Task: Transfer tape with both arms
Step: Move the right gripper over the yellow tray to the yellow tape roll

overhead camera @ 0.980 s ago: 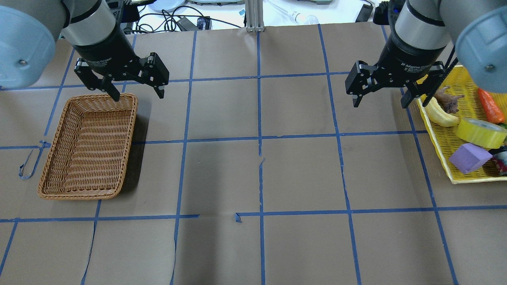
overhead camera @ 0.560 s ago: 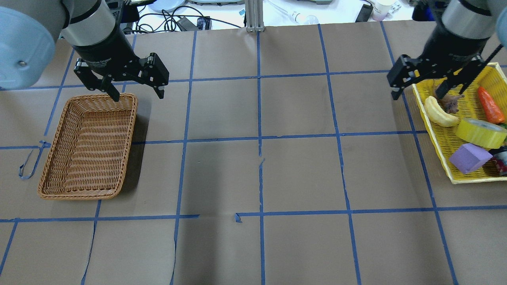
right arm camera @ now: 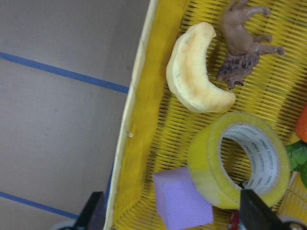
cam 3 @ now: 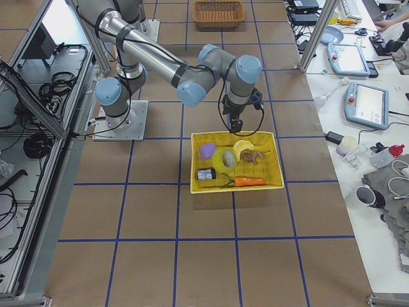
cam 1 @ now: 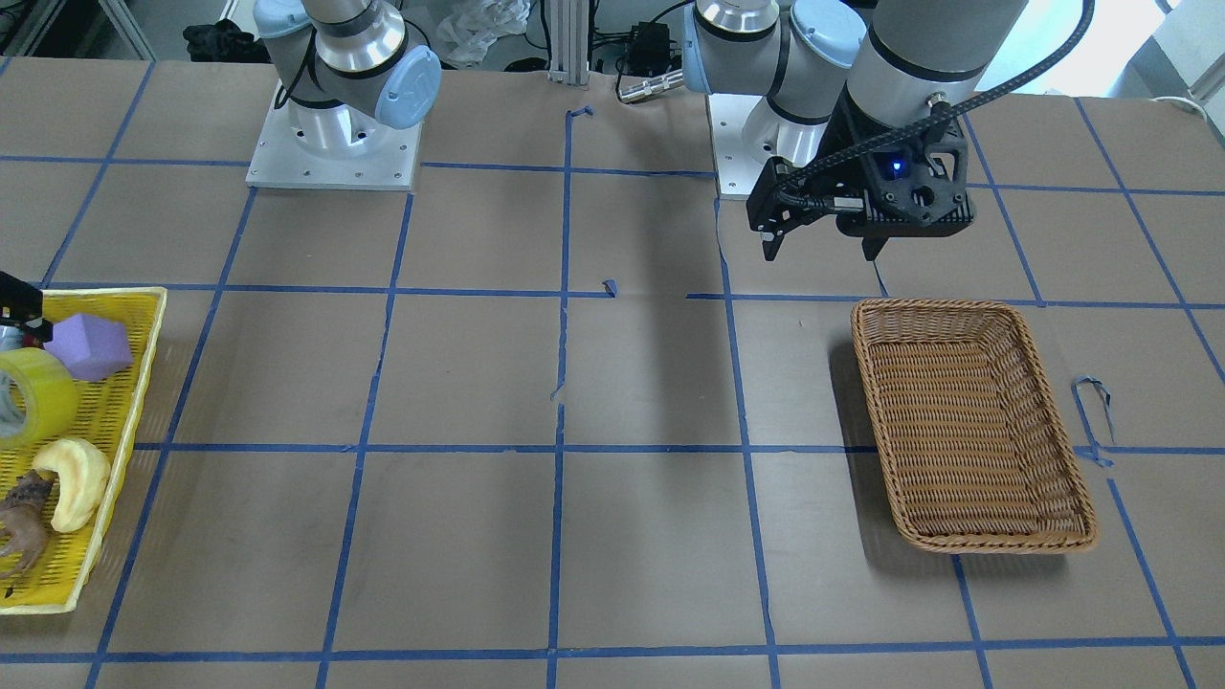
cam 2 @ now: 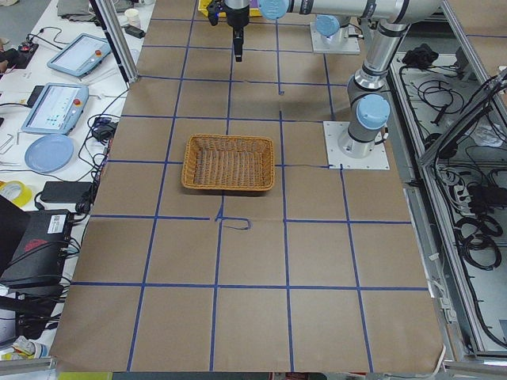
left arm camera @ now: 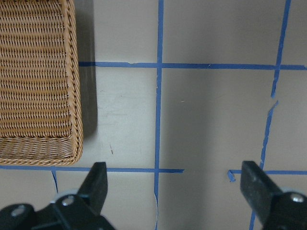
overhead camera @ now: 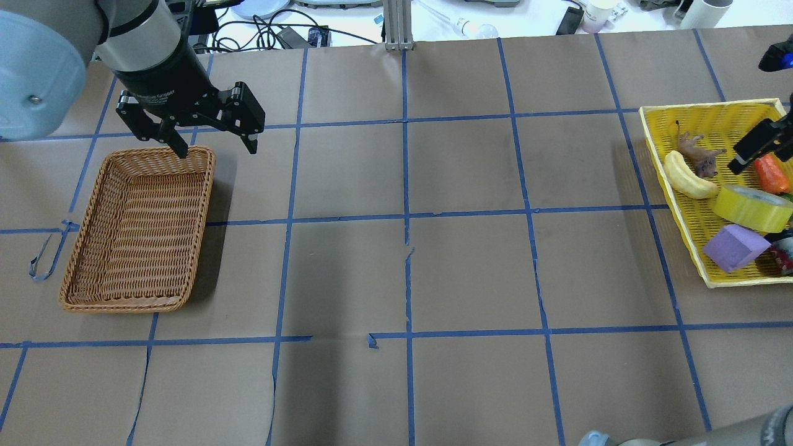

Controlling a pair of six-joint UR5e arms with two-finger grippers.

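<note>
The tape (cam 1: 50, 396) sits at a tilt with a red edge peeking from under it (right arm camera: 234, 220), so I should expect a small can hidden below when I lift it.
The tape (overhead camera: 753, 207), a thick yellow roll with a whitish core, lies tilted in the yellow tray (overhead camera: 743, 282) at the table's right end. It also shows in the front view (cam 1: 29, 397) and the right wrist view (right arm camera: 240, 160). My right gripper (right arm camera: 171, 195) is open and empty, and hovers above the tray. The tape lies below it, close to one finger. Overhead, only one of its fingers (overhead camera: 753, 147) shows at the frame's edge. My left gripper (overhead camera: 217, 150) is open and empty above the far right corner of the wicker basket (overhead camera: 204, 179).
The tray also holds a pale crescent toy (overhead camera: 684, 176), a brown lion figure (overhead camera: 697, 158), an orange carrot (overhead camera: 768, 173) and a purple block (overhead camera: 734, 246) that touches the tape. Blue tape lines grid the brown table. Cables and devices lie beyond the far edge.
My right arm has swung right, from beside the tray's left rim to over the tray, mostly leaving the overhead view. It stays open. The left arm has not moved.
</note>
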